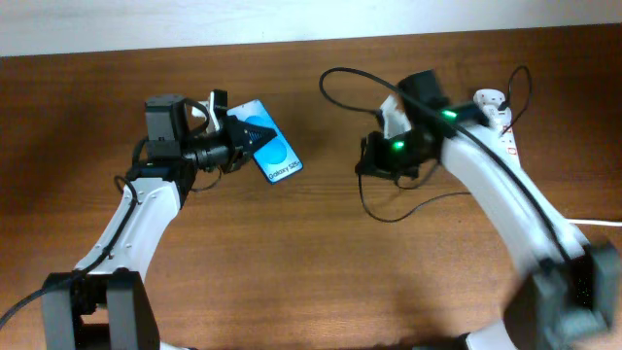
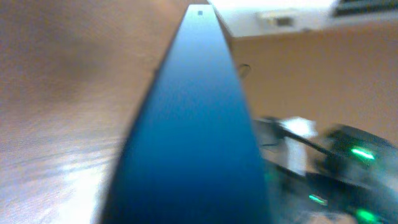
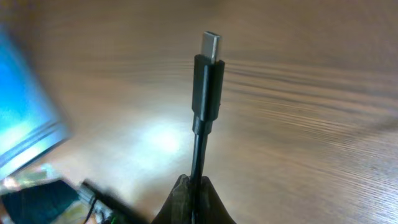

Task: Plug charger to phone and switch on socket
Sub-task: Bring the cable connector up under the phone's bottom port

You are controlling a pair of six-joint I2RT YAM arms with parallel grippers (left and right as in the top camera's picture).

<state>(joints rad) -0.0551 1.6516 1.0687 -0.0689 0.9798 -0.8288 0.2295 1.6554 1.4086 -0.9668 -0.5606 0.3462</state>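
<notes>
The connector point(image 3: 210, 68) points past the phone's long side, so I should bring it below the phone's bottom edge point(image 1: 286, 177) with my right gripper and align it before plugging in.
The phone point(image 1: 267, 144), blue screen with "Galaxy S25" text, is held by my left gripper point(image 1: 236, 139), which is shut on its left end. In the left wrist view the phone point(image 2: 193, 124) fills the middle, seen edge-on and blurred. My right gripper point(image 1: 367, 158) is shut on the charger cable point(image 3: 206, 81); its connector tip points away from the camera, and the phone's blue screen point(image 3: 25, 118) shows at the left. The black cable point(image 1: 342, 76) loops back to the white socket strip point(image 1: 496, 109) at the far right.
The brown wooden table point(image 1: 311, 262) spans the view. A thick white cord point(image 1: 598, 223) lies at the right edge. A slack loop of black cable point(image 1: 394, 214) lies below my right gripper. A pale wall edge point(image 1: 292, 19) runs along the back.
</notes>
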